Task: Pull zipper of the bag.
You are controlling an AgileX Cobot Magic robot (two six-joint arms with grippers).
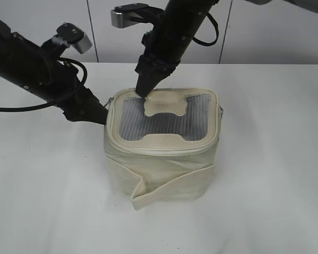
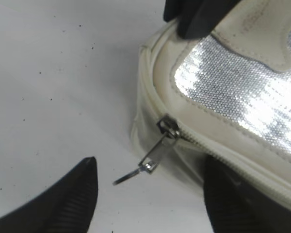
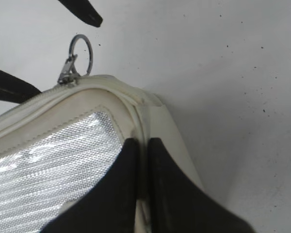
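Observation:
My left gripper should turn in line with the silver pull tab (image 2: 158, 150), because the tab slants across the gripper's open fingers. Then I should close the fingers on its ring (image 2: 130, 175).
The cream-white bag (image 1: 164, 172) stands mid-table with a silvery mesh top (image 1: 164, 124). Its zipper track (image 1: 167, 150) runs around the top rim. In the left wrist view a silver pull tab (image 2: 155, 154) with a ring hangs off the bag's left corner. My left gripper (image 2: 148, 196) is open, one finger on each side of the tab, not touching it; it also shows in the exterior view (image 1: 98, 114). The ring pull (image 3: 80, 52) shows in the right wrist view too. My right gripper (image 3: 143, 145) is shut, pinching the bag's rim (image 3: 136, 99) at the back-left corner (image 1: 144, 92).
A loose cream strap (image 1: 172, 185) wraps the bag's front side. The white table (image 1: 270, 174) surrounds the bag. A pale panelled wall (image 1: 265, 32) is behind. The left arm reaches in from the left, the right arm from the back right.

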